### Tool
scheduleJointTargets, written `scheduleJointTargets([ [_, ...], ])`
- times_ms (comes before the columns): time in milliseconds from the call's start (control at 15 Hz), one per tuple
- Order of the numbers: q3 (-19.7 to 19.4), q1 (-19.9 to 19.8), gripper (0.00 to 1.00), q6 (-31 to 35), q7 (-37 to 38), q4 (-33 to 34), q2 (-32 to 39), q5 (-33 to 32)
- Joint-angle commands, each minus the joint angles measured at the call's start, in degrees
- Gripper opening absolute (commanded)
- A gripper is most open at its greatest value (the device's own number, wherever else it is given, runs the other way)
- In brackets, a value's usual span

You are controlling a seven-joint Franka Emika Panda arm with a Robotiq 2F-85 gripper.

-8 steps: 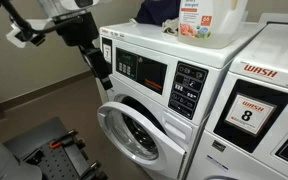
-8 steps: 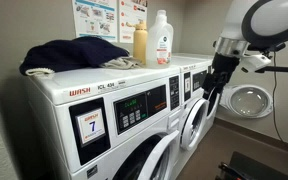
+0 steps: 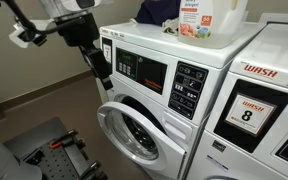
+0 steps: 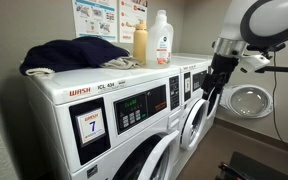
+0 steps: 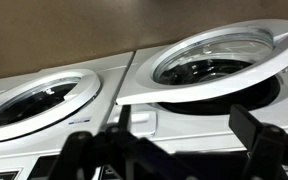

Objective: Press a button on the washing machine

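The round porthole door [image 3: 139, 133] is slightly open, so I expect the wide dark control panel [image 3: 129, 67] to show a message to close the door when I get to it.
The washing machine [image 3: 159, 120] is a white front-loader with a round porthole door [image 3: 132, 135], a wide dark control panel [image 3: 142, 72] and a smaller dark keypad [image 3: 189, 88]. My gripper [image 3: 102, 76] hangs at the machine's front left corner, just beside the wide panel's left end; I cannot tell whether it touches. In an exterior view the gripper [image 4: 211, 97] is level with the far machine's panel [image 4: 198, 80]. In the wrist view the two dark fingers [image 5: 172, 150] stand wide apart and empty, and the door [image 5: 219, 55] stands ajar.
A white machine with a red WASH label and number 8 [image 3: 248, 112] stands beside it. Bottles and a dark cloth [image 4: 72, 52] lie on top of the machines. A machine numbered 7 [image 4: 92, 125] is nearest in an exterior view. The floor lies below.
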Motion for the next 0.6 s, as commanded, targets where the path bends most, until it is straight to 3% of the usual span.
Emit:
scheduleJointTargets([
  [0,-0.3,2.1,1.0,2.3,-1.2,1.1,4.2,0.2],
  [267,0.6,5.1,1.0,7.7,-2.6,1.0,9.4,0.0],
  [533,4.0,9.0,0.97,11.5,-4.1,1.7,15.3,-1.2],
])
